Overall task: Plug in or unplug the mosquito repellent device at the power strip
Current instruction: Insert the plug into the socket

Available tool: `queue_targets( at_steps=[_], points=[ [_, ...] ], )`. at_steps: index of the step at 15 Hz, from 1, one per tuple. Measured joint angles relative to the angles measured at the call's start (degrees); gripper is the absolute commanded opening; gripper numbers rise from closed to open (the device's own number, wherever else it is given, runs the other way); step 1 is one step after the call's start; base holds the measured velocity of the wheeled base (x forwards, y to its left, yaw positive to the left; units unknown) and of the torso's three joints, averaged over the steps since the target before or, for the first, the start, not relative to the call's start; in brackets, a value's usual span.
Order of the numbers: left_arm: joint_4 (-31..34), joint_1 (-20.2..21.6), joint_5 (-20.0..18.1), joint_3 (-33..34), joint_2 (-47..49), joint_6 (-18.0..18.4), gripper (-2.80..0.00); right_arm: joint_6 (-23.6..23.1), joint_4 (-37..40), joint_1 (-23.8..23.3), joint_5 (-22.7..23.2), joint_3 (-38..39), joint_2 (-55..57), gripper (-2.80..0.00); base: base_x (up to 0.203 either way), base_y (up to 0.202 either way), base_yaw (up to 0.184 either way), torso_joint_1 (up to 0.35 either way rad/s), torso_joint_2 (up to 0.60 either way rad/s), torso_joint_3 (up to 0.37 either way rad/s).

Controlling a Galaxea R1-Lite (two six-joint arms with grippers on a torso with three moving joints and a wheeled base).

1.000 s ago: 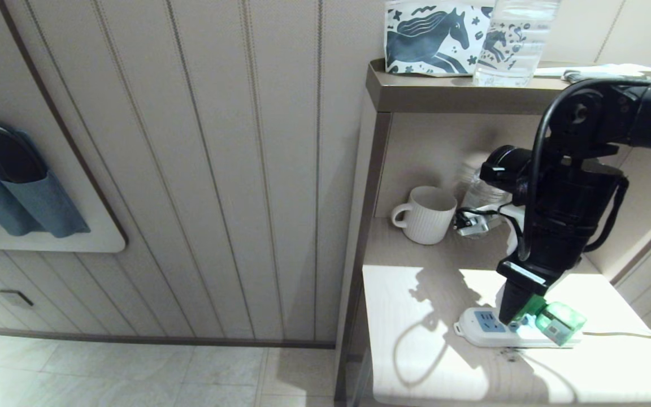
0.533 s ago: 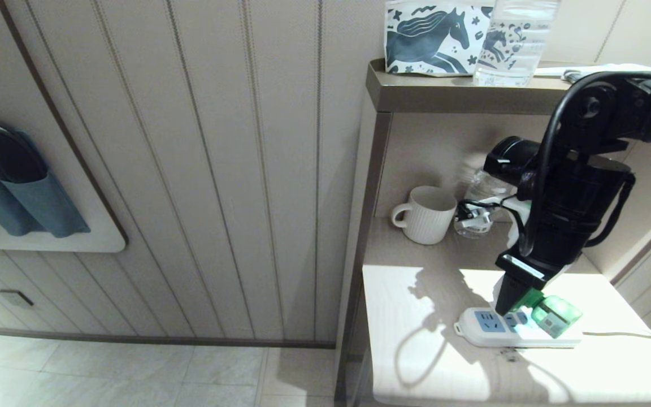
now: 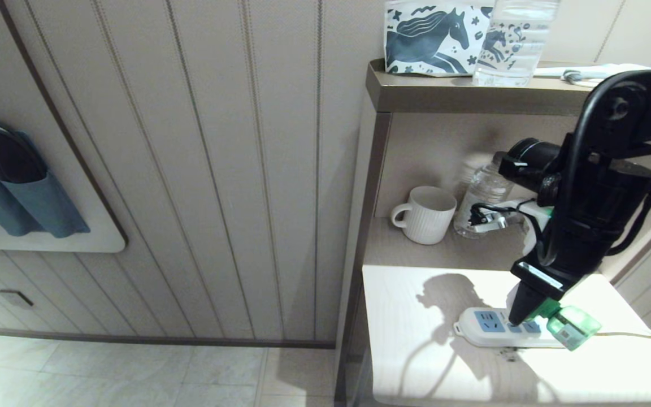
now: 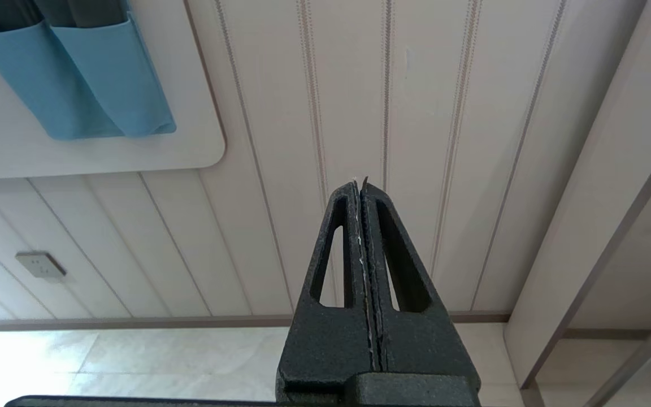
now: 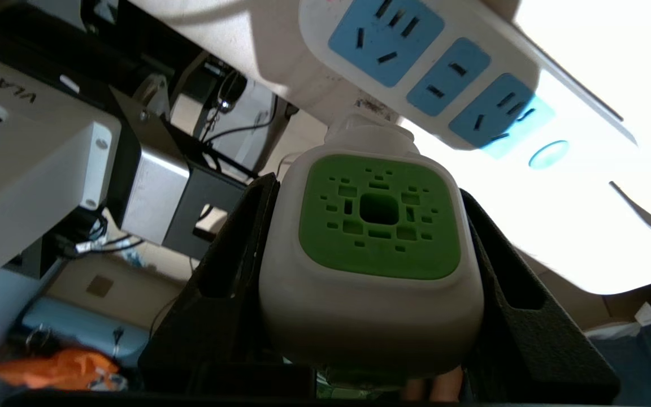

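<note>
The device's plug [image 5: 370, 134] is hanging off the long edge of the power strip. Next, my right gripper moves it over the blue socket [image 3: 489, 321] closest to the power strip's loop end and only then lowers it.
My right gripper [image 3: 530, 317] is shut on the mosquito repellent device [image 3: 573, 327], gripping its white head from both sides, and tilts down over the white table [image 3: 416, 350]. In the right wrist view the device's green-centred head [image 5: 379, 237] sits between the black fingers [image 5: 246, 237], apart from the power strip [image 5: 461, 73]. All three blue sockets show uncovered. The power strip [image 3: 481, 329] lies flat on the table, and the device hangs over its right end. My left gripper [image 4: 361, 183] is shut on nothing, parked facing the panelled wall.
A white ribbed mug [image 3: 427, 215] and a clear water bottle [image 3: 481, 198] stand at the back of the lower shelf. The upper shelf carries a horse-print bag [image 3: 433, 37] and another bottle [image 3: 515, 39]. The strip's thin cord [image 3: 625, 334] runs right. Slippers [image 3: 14, 186] hang on the wall.
My right arm has moved slightly to the right, keeping the device's plug off the strip's long edge. The strip has stayed in place.
</note>
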Motion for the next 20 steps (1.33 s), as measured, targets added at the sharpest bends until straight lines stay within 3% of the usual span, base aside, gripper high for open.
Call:
queue_targets(
  at_steps=[8,13,15,20],
  points=[
    [0.0,0.0,0.0,0.0,0.0,0.0,-2.8,4.9,5.63,-0.16,-1.14,-3.04,-3.78,-2.8,0.0,0.0,0.0,0.0,0.0,0.0],
    [0.0,0.0,0.0,0.0,0.0,0.04,-2.8,10.45,5.56,0.1,-0.04,-4.61,-0.45,-2.8,0.0,0.0,0.0,0.0,0.0,0.0],
    [0.0,0.0,-0.02,0.0,0.0,0.0,-2.8,11.24,5.25,-0.03,2.3,-5.61,0.8,-2.8,0.0,0.0,0.0,0.0,0.0,0.0],
    [0.01,0.0,0.0,0.0,0.0,0.03,-2.8,12.63,2.38,-0.11,2.26,-6.58,3.07,-2.8,0.0,0.0,0.0,0.0,0.0,0.0]
  ],
)
